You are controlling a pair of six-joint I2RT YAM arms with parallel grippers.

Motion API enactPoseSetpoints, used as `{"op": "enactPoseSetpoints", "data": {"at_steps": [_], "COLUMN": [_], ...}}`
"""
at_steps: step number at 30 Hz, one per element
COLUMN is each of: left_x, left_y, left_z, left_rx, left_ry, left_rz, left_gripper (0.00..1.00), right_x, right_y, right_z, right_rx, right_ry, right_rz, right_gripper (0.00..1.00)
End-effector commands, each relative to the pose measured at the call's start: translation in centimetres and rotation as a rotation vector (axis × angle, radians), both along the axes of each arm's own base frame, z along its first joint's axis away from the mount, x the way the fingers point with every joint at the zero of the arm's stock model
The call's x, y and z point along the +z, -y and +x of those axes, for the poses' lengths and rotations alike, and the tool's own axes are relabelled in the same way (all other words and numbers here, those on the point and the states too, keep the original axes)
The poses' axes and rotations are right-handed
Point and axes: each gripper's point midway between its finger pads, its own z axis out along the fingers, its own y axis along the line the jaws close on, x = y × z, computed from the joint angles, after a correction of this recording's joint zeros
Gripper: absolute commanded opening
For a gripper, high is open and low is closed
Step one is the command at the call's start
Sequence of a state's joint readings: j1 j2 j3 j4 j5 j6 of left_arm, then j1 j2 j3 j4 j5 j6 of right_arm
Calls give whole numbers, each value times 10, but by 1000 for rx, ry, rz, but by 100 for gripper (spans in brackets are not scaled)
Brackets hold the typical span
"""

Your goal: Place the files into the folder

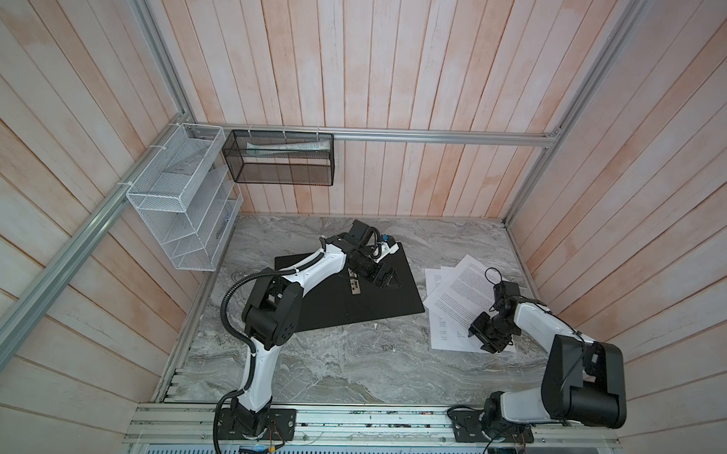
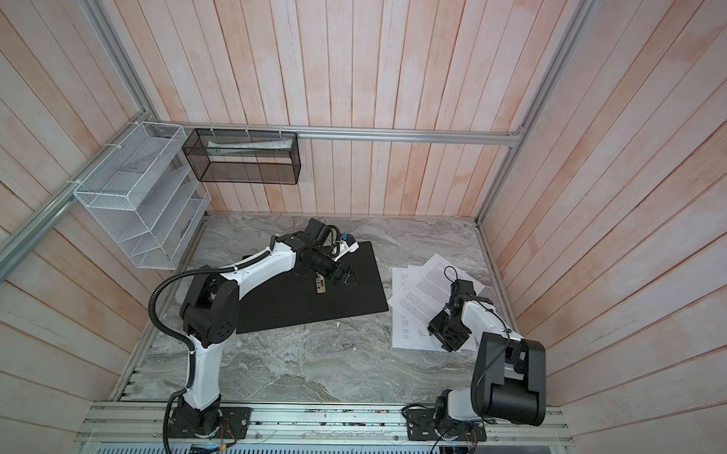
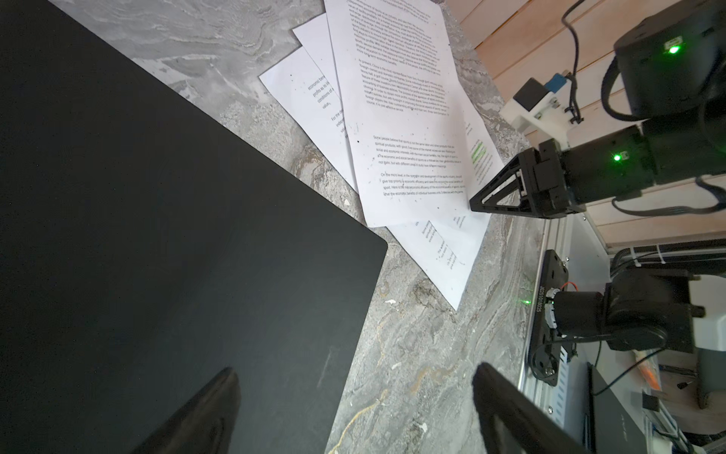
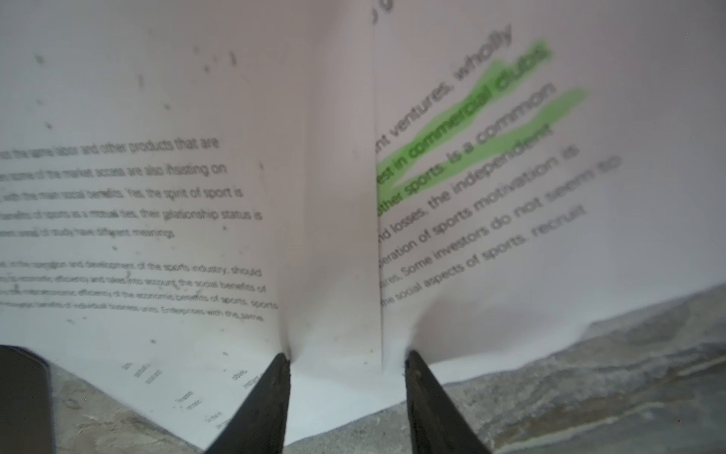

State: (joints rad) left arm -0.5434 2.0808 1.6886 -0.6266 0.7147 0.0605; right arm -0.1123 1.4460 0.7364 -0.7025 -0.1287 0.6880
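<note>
The sheet with green marks point(image 4: 484, 166) sticks out at a slant from under the top sheet, so the robot's right gripper should lift off and push that sheet's outer edge point(image 3: 493, 142) toward the folder.
The folder point(image 1: 392, 295) point(image 2: 351, 290) lies open on the marble table, black inside up, with its metal clip point(image 1: 354, 286) near the middle. My left gripper point(image 1: 387, 278) point(image 3: 355, 371) hovers open over the folder's right part, holding nothing. The files point(image 1: 459, 289) point(image 2: 426, 288) point(image 3: 400, 118), several fanned white printed sheets, lie right of the folder. My right gripper point(image 1: 477, 339) point(image 4: 347, 357) presses both fingertips on the near edge of the sheets point(image 4: 157, 98). Its jaws stand apart and the paper buckles up between them.
A white wire mesh organizer point(image 1: 179, 205) hangs on the left wall. A black mesh basket point(image 1: 279, 158) hangs on the back rail. Wooden walls close in on three sides. An aluminium rail point(image 1: 347, 418) with both arm bases runs along the front edge.
</note>
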Motion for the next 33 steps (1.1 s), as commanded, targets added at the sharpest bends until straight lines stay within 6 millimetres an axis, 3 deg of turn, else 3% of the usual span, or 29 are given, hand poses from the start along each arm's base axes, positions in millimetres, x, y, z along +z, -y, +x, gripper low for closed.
{"op": "enactPoseSetpoints", "data": {"at_steps": [1,16,22,24,30,33], "left_x": [16,14,15,16,22,24], "left_y": [-3,-17,-20,-20,-21,-21], "left_z": [0,-1,-2,-3,-5,-4], "left_rx": [-18,-6,-4,-9,-22,-25], "left_ry": [36,28,25,27,36,40], "left_rz": [-49,-60,-62,-64,-66,-68], "left_gripper": [94,94,94,94,94,94], "right_x": [-2,-12,-6,0,45,54], "right_y": [3,9,7,7,7,6], "right_z": [4,-1,2,3,18,29], "right_rx": [11,24,29,27,0,-6], "right_ry": [-5,-31,-7,1,127,156], "right_rz": [-45,-79,-73,-73,-81,-66], "right_gripper": [45,22,2,5,34,40]}}
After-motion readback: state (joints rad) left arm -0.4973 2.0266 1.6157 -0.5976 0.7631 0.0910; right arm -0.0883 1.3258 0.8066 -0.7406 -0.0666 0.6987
